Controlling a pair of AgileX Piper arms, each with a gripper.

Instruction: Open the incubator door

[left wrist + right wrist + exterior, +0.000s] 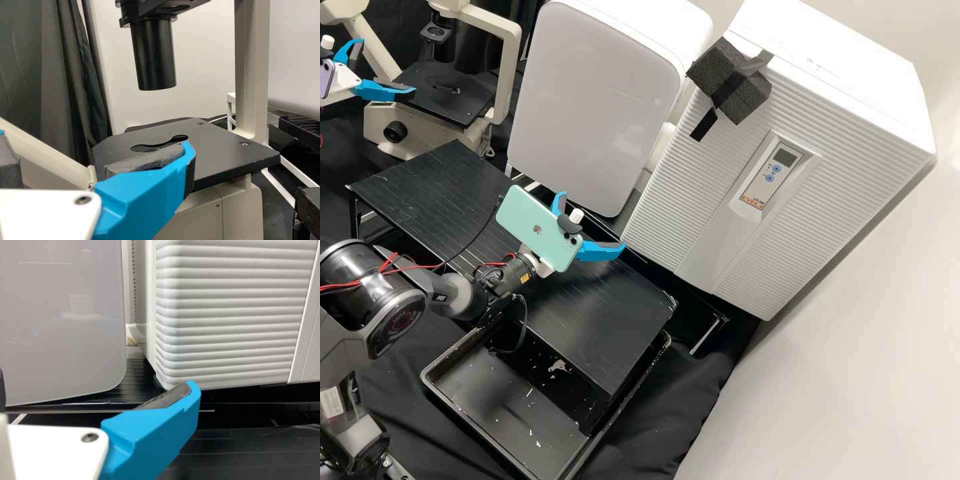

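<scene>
My gripper will swing the dark foam [731, 79] along with the door when it pulls the door's edge, because the tape tail [704, 125] lies on the door's ribbed front.
In the high view the incubator [853, 87] stands at the right, its ribbed white door [680, 193] closed, with a small control panel. My right gripper [593, 220] is open and empty near the door's lower left corner, partly hidden behind a mint phone. The right wrist view has this open gripper [97, 387] with one fingertip in front of the bottom corner of the ribbed door [230, 315]; contact cannot be told. At the upper left, my left gripper [389, 65] stands open by the microscope. In the left wrist view the gripper [95, 150] has nothing between its fingers.
A smooth white cabinet [593, 100] is left of the incubator. Dark foam [737, 83] is taped at the door's top edge. The microscope stage [220, 145] lies before the left gripper. A black platform [607, 327] and a black tray [500, 400] lie below.
</scene>
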